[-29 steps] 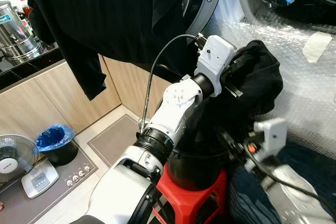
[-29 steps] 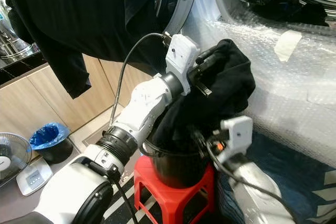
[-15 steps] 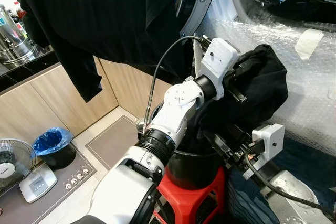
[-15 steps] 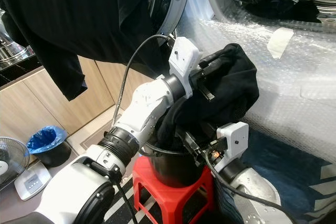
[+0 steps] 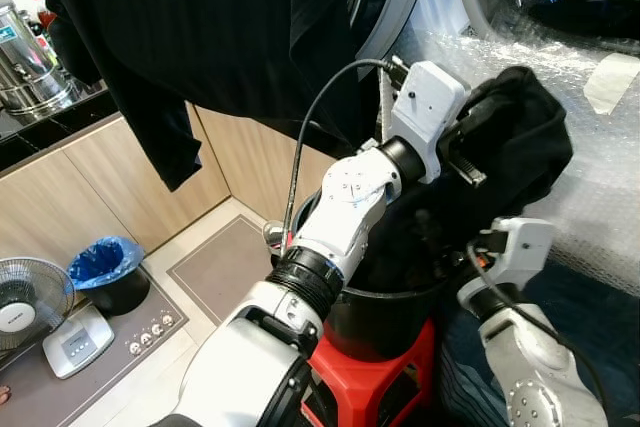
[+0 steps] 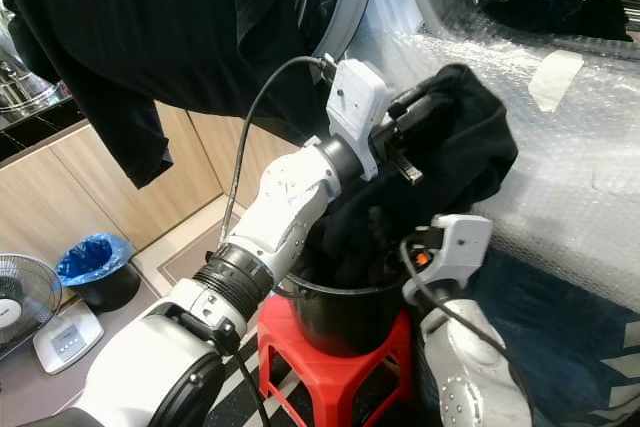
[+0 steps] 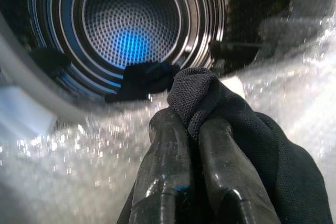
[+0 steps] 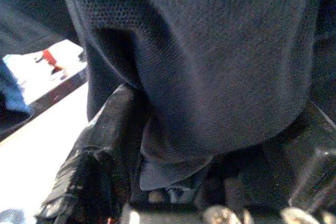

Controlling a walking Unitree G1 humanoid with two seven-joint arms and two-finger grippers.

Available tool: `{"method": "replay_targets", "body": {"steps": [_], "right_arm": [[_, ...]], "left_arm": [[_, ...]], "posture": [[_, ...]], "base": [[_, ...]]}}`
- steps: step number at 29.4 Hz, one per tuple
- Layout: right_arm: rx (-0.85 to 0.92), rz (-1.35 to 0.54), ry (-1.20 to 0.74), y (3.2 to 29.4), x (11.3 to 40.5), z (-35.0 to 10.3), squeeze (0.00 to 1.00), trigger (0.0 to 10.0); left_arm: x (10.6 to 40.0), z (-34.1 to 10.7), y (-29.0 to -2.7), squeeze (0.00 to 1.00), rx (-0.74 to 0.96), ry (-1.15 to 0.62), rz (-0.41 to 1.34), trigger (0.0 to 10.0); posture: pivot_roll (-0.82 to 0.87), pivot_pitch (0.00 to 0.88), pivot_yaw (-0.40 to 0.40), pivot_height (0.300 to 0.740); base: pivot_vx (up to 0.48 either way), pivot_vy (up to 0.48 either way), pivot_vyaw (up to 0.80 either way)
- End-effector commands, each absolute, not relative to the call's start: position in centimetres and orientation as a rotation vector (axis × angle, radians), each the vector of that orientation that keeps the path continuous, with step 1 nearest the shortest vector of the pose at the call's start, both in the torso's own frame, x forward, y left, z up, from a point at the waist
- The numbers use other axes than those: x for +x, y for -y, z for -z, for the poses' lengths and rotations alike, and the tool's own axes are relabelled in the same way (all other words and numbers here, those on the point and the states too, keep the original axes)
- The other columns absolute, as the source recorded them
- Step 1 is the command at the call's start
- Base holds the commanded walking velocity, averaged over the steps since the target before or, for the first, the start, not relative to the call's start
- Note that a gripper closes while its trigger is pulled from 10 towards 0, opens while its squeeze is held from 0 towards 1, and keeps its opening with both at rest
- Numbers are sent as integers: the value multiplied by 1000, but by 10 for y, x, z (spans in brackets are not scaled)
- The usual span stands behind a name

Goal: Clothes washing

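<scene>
I expect the end of the black garment (image 5: 522, 132) to droop out over the drum's rim when I carry the garment in, because the garment hangs in loose, limp folds (image 8: 181, 135).
A black garment (image 5: 525, 132) hangs bunched above a black bucket (image 5: 385, 312) that stands on a red stool (image 5: 370, 377). My left gripper (image 7: 191, 124) is shut on a fold of the garment and holds it up in front of the washing machine. The open drum (image 7: 131, 24), lit blue inside, lies straight ahead of its fingers, with another dark cloth (image 7: 144, 80) on the rim. My right gripper (image 8: 194, 156) is under the hanging garment at the bucket's right rim, its white wrist block (image 5: 522, 244) pointing up. Its fingers (image 8: 97, 150) stand apart with cloth draped between them.
The washer front is covered in bubble wrap (image 5: 600, 187); its round door (image 5: 385, 7) stands open behind large black clothes (image 5: 200, 37) hanging at upper left. On the floor at left are a blue-lined bin (image 5: 105, 267) and a fan (image 5: 30, 307). A metal urn (image 5: 30, 57) stands on the counter.
My left gripper has carried the garment a little up and right, closer to the washer. My right arm has swung more upright under the cloth.
</scene>
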State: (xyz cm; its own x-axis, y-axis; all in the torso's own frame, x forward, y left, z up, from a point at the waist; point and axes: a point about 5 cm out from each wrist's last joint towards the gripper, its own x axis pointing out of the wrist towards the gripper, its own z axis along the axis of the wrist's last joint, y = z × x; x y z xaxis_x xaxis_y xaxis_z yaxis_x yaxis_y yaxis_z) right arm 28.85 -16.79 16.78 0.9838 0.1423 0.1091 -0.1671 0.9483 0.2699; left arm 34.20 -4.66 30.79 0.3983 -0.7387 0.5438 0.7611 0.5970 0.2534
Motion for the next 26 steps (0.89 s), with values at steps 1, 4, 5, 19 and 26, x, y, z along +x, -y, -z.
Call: {"method": "replay_targets", "body": {"steps": [1,4,5,19,26], "right_arm": [[310,-146,108,166,291,-171,0,10000],[364,-112,174,169,296,-180,0,10000],[362,-112,200,169,296,-184,0,10000],[512,-263,421,160,287,-214,0,0],[528,-283,422,159,287,-213,0,0]], "left_arm": [[334,-319,50,0,-76,728,948,10000],[330,-320,53,0,-99,731,949,10000],[329,-319,54,0,-102,730,950,10000],[328,-319,54,0,-122,705,945,10000],[328,-322,55,0,-133,702,945,10000]], "posture": [[-251,76,169,740],[-248,77,167,740],[-248,77,167,740],[-247,82,170,740],[-245,75,168,740]], "base": [[0,0,0],[0,0,0],[0,0,0],[0,0,0],[0,0,0]]}}
